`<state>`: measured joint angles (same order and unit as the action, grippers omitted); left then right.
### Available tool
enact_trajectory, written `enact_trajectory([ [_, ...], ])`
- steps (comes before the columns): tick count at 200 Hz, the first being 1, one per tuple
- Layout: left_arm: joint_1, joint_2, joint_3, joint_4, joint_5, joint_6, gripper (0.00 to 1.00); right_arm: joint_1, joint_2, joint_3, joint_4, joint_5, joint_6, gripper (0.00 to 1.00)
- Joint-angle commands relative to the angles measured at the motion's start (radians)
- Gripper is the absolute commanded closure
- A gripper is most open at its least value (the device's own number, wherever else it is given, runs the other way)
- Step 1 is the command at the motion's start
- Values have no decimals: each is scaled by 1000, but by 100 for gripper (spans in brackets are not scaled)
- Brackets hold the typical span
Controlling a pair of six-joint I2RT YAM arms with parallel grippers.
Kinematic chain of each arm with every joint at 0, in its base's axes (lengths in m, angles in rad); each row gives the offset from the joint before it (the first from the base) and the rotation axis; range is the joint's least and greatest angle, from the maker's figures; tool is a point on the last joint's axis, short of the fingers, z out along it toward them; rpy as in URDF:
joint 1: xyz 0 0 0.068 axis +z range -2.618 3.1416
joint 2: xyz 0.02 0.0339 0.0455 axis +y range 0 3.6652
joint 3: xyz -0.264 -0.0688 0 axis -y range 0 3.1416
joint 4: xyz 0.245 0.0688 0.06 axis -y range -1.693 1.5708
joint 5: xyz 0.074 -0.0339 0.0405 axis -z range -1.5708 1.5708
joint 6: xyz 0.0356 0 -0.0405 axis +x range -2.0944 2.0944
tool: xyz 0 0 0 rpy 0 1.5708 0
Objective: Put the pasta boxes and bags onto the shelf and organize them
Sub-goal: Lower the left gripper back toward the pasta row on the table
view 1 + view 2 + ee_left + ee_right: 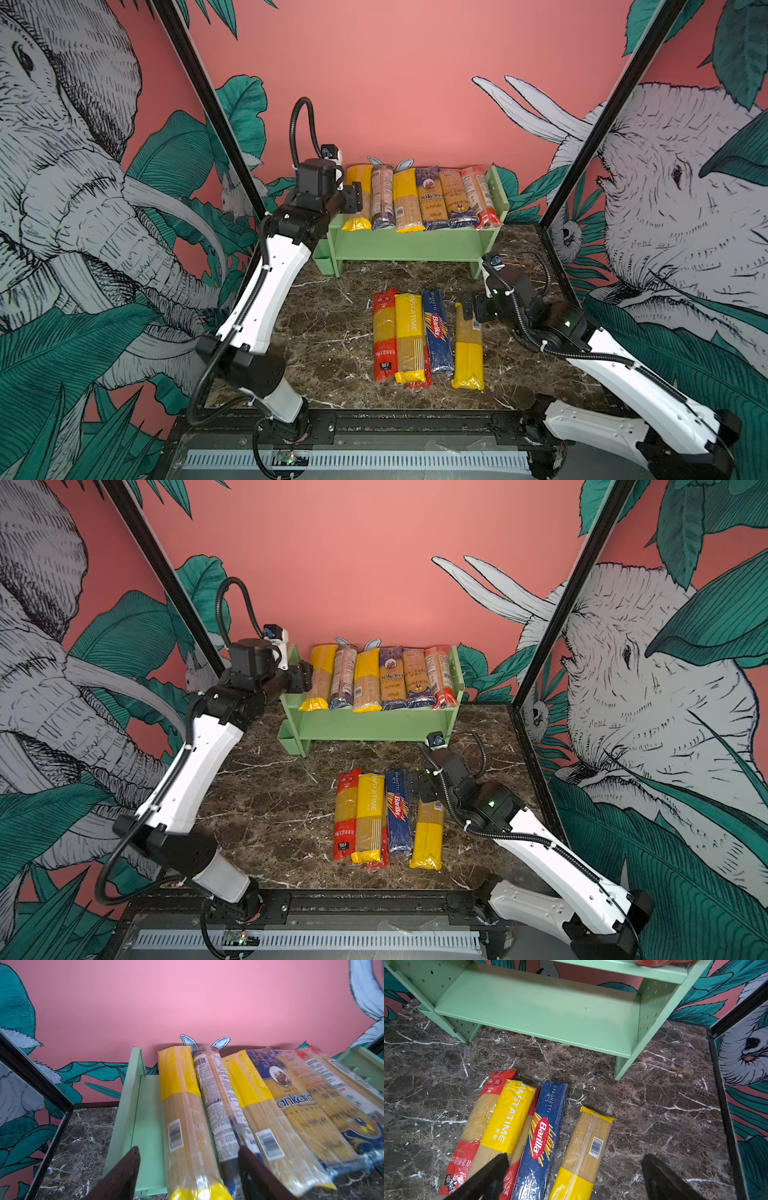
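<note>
The yellow Pastatime bag [409, 314] is on top of a red bag and its sides are clear, so my right gripper should keep going to the Pastatime bag's near half [410, 357] and close there.
Several pasta bags lie side by side on the top tier of the pale green shelf [415, 245] [374, 725]. My left gripper [355, 197] [189, 1148] is open at the shelf's left end. Its jaws straddle the near end of the leftmost yellow-ended bag [360, 195] [182, 1105] without touching it. On the table lie a red bag [384, 332], a yellow Pastatime bag [409, 336], the blue Barilla pack [436, 328] [542, 1136] and a yellow-ended bag [467, 353] [585, 1147]. My right gripper [469, 307] [576, 1155] hangs open over the far end of that last bag.
The shelf's lower tier [539, 1005] is bare. A small green cup [322, 264] hangs on the shelf's left side. Black frame posts [552, 216] and patterned walls close in the marble table [324, 332] on both sides.
</note>
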<state>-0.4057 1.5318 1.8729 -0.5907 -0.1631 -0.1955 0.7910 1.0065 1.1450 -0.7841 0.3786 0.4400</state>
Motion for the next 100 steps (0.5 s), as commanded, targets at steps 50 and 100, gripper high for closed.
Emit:
enact_trajectory([
  [50,-143,-382,-504,98,-86,-134,20,26,-91,-111,-11,-5,59,1],
  [100,-238,-566,-851,89,-86,-284,21,41,-73,-207,27,-7,74,1],
])
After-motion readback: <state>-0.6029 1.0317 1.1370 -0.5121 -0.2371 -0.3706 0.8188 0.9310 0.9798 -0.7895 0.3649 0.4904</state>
